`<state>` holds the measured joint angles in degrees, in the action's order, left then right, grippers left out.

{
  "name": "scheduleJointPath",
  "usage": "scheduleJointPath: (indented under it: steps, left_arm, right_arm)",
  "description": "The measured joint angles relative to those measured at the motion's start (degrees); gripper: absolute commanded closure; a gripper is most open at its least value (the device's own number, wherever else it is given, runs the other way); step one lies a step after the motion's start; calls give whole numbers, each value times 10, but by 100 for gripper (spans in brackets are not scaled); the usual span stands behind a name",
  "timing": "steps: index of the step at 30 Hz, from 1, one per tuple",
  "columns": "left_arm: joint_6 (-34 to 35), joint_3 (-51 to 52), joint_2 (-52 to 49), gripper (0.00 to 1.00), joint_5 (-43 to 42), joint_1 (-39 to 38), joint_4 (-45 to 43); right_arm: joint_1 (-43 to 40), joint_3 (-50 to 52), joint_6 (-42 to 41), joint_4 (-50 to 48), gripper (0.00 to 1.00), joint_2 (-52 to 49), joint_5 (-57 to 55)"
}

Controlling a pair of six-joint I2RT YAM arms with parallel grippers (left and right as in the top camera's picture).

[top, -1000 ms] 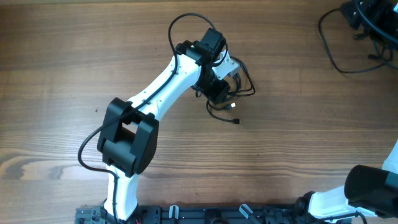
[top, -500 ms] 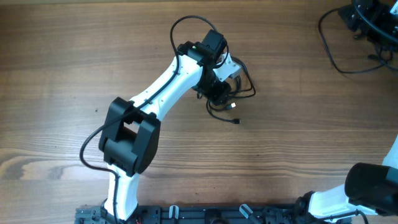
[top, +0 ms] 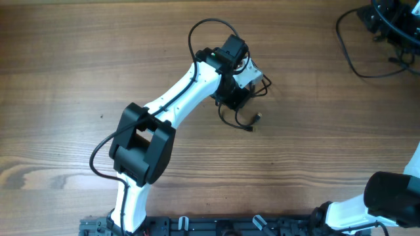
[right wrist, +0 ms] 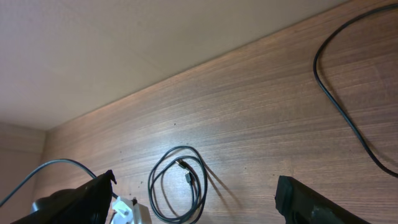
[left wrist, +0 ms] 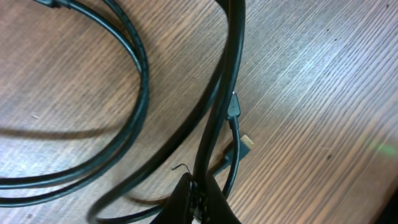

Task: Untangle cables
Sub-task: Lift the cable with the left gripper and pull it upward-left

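Observation:
The cable in the robot's left gripper crosses other loops, so next the left gripper pulls it up and away while the right gripper goes to those loops.
The cables are thin black cords in a loose bundle on the wooden table, just right of my left gripper. In the left wrist view my left gripper is shut on one black cable that runs up between the fingers. Other loops lie on the wood, and a small gold-tipped plug rests beside the held cord. In the right wrist view my right gripper is wide open and empty, well away from the coiled cables it looks at.
Thicker black wires lie at the far right corner; one also crosses the right wrist view. The right arm's body sits at the bottom right. The left arm stretches from the front edge to the bundle.
My left gripper has shifted a little to the right and toward the front, and has just closed on the cable. The loops to the right of it have been pulled in tighter. The right arm has not moved.

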<state>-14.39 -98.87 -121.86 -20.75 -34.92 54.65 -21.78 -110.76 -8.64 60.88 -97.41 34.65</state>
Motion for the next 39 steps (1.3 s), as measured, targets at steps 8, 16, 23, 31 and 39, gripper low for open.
scheduleJointPath:
  steps: [8, 16, 23, 31, 39]
  left_arm:
    - [83, -39, 135, 96, 1, 16, -10]
    - [159, -65, 356, 96, 40, 28, -40]
    - [271, -64, 415, 96, 99, 97, -113]
    - [353, -66, 495, 96, 202, 150, -60]
    - [379, -68, 390, 96, 214, 151, 220]
  right_arm:
    - [0, 0, 0, 10, 14, 0, 0]
    - [50, 0, 14, 17, 14, 0, 0]
    - [134, 0, 41, 21, 13, 0, 0]
    - [233, 0, 60, 16, 13, 0, -10]
    - [280, 0, 62, 5, 13, 0, -24]
